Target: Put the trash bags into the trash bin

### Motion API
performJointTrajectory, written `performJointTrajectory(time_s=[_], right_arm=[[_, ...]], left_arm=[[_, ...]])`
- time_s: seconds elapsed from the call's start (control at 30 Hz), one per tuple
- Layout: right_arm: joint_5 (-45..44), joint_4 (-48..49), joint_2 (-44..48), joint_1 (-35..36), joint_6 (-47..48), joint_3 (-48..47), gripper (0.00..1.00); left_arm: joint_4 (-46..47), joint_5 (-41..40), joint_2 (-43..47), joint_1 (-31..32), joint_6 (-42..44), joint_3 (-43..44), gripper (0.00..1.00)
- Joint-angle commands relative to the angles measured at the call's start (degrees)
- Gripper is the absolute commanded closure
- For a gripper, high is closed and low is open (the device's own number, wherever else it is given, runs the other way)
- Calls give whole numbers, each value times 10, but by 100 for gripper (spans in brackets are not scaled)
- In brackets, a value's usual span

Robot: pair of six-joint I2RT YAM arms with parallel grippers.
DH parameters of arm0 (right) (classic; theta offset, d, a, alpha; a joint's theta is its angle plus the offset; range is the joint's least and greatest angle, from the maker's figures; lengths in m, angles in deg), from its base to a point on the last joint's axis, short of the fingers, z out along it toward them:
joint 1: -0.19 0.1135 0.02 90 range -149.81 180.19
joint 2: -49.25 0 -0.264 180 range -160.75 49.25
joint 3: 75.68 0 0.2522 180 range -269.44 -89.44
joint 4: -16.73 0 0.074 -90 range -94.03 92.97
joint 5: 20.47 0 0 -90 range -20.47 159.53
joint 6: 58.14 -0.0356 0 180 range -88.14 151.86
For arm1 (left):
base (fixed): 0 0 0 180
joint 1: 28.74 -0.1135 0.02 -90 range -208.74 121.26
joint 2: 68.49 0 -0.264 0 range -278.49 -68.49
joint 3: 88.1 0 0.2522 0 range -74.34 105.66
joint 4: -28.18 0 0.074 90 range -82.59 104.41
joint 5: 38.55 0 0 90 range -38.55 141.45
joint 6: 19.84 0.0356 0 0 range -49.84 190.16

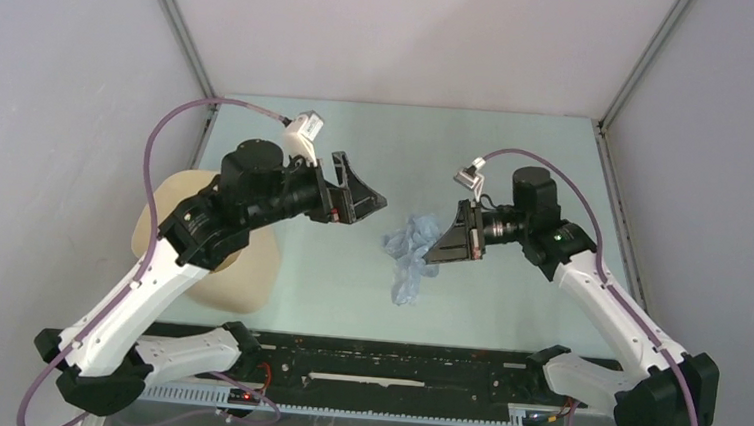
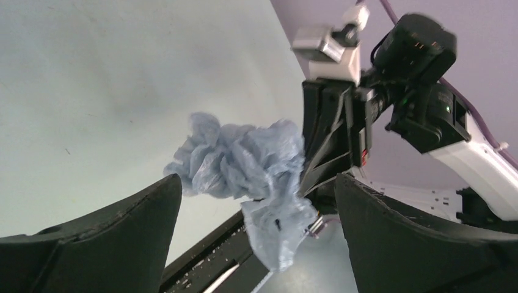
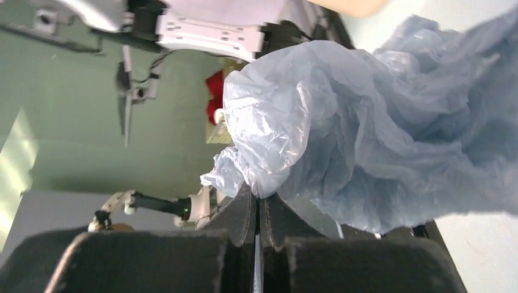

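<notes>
My right gripper needs to bring the trash bag's loose end (image 1: 407,291) to my left gripper's fingers by turning the trash bag, because that end hangs toward the black bar.
The pale blue-grey trash bag (image 1: 411,247) hangs crumpled in mid-air at the table's middle. My right gripper (image 1: 438,249) is shut on its edge; in the right wrist view the bag (image 3: 379,122) bunches above the closed gripper (image 3: 259,198). My left gripper (image 1: 374,203) is open and empty, held left of the bag and apart from it. In the left wrist view the bag (image 2: 244,162) hangs beyond my open gripper (image 2: 256,189). The beige trash bin (image 1: 248,274) stands at the left under my left arm, partly hidden by it.
Grey walls enclose the pale green table (image 1: 347,291) on three sides. A black rail (image 1: 392,369) with the arm bases runs along the near edge.
</notes>
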Motion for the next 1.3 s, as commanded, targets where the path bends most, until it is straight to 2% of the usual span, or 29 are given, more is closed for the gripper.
performJointTrajectory(time_s=[0.0,0.17,0.27,0.33,0.47,0.6,0.8,0.87,0.97,1.0,1.13,1.2,1.27], right_arm=[[145,200,37,-17,-146,-13,100],[161,386,55,-11,-324,-13,100],[166,487,59,-3,-414,-14,100],[163,520,59,3,-442,-14,100],[156,520,58,8,-444,-21,100],[152,518,57,8,-445,-38,100],[148,509,62,8,-443,-49,100],[146,508,64,9,-442,-50,100],[142,503,69,8,-435,-50,100],[133,480,71,0,-420,-54,100],[62,249,98,-33,-256,-87,100],[-18,114,102,-52,-213,-96,100],[-123,-4,95,-71,-226,-104,100]], left_arm=[[46,64,25,-1,13,-35,0],[110,173,19,0,17,-74,0],[163,196,31,-1,12,-96,0],[187,220,26,0,5,-104,0],[196,242,-1,16,-4,-109,2],[166,211,-13,24,7,-118,21],[152,198,-21,23,19,-112,41],[161,214,-25,24,14,-115,42],[192,253,-33,25,-1,-125,26],[191,250,-30,23,0,-125,23],[164,161,33,19,30,-126,19],[149,105,65,18,45,-123,12],[150,58,95,18,43,-123,2]])
